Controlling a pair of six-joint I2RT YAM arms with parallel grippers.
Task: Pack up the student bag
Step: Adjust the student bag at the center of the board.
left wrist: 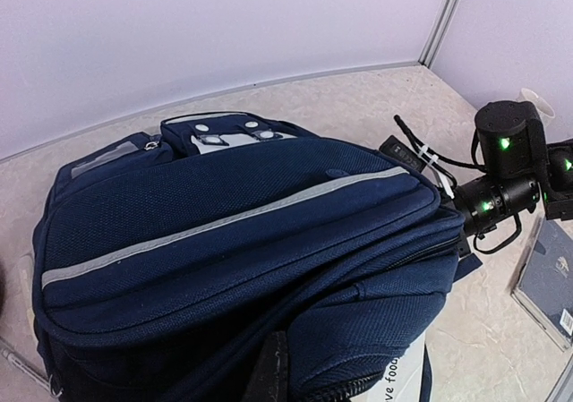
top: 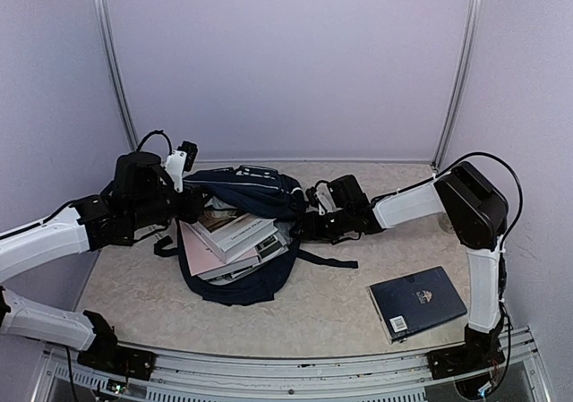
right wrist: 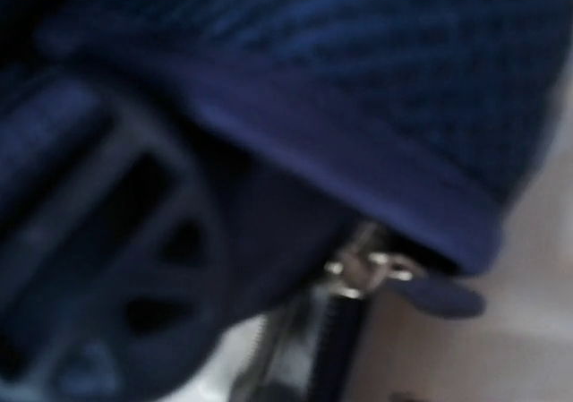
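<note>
My left gripper needs to keep the bag's flap up because the white book slants out of the bag's opening (top: 224, 254). My right gripper should push the book (top: 251, 242) deeper inside at the same time.
The student bag (top: 246, 187) lies open in the middle of the table, with several books (top: 235, 236) stacked in its mouth. My left gripper (top: 191, 207) is at the bag's left side, shut on its fabric and holding the top flap up. In the left wrist view one black finger (left wrist: 269, 366) is buried in the navy cloth (left wrist: 233, 214). My right gripper (top: 303, 225) is pressed against the bag's right edge. The blurred right wrist view shows navy fabric (right wrist: 358, 80) and a metal zipper pull (right wrist: 367, 268), with a dark, slotted plastic piece visible at the left.
A flat navy hardcover book (top: 417, 301) lies on the table at the front right, beside the right arm's base. Its corner (left wrist: 548, 281) also shows in the left wrist view. A black strap (top: 327, 259) trails from the bag toward the right. Walls close off the back and sides.
</note>
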